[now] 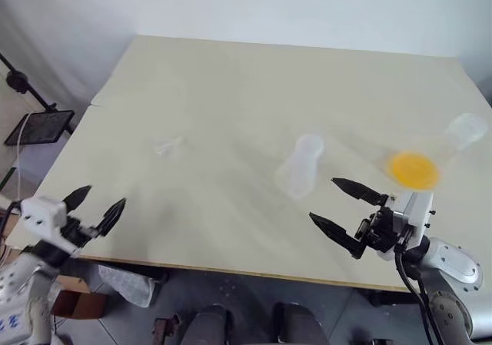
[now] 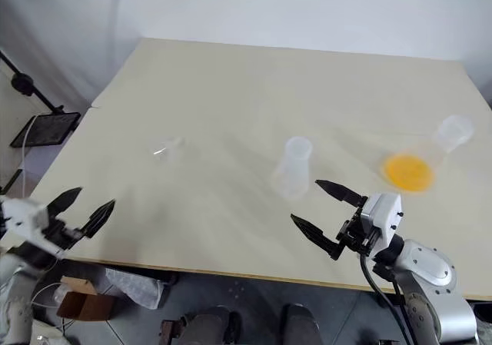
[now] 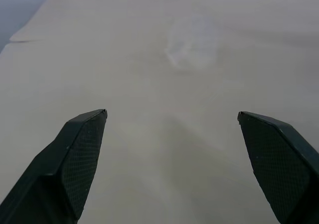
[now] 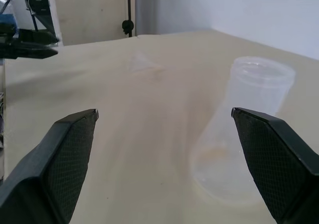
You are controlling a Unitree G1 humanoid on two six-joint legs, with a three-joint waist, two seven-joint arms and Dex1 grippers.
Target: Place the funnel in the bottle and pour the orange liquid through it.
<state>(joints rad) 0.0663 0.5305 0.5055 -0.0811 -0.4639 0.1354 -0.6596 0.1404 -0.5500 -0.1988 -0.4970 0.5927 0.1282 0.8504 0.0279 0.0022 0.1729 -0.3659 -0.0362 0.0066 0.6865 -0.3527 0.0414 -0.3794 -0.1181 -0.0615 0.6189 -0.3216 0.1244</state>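
Observation:
The bottle's neck (image 1: 309, 147) is narrow. The funnel will sit in place by its cone and stay upright on its own when I lower it in.
The funnel (image 1: 167, 145), small and clear, lies on the pale table (image 1: 231, 84) left of centre. It also shows ahead of my left gripper (image 3: 172, 114) as a faint funnel (image 3: 192, 47). The bottle (image 1: 301, 164), a small clear flask, stands upright near the middle. To its right stands a larger clear flask (image 1: 463, 130) with the orange liquid (image 1: 415, 170) pooled in its base. Over the table's front left corner my left gripper (image 1: 104, 195) is open and holds nothing. My right gripper (image 1: 323, 198) is open and empty in front of the bottle (image 4: 239, 129), apart from it.
A black stand with a dark tray (image 1: 40, 127) is off the table's left edge. A pale bag (image 1: 127, 283) lies on the floor under the front edge. The front edge runs just below both grippers.

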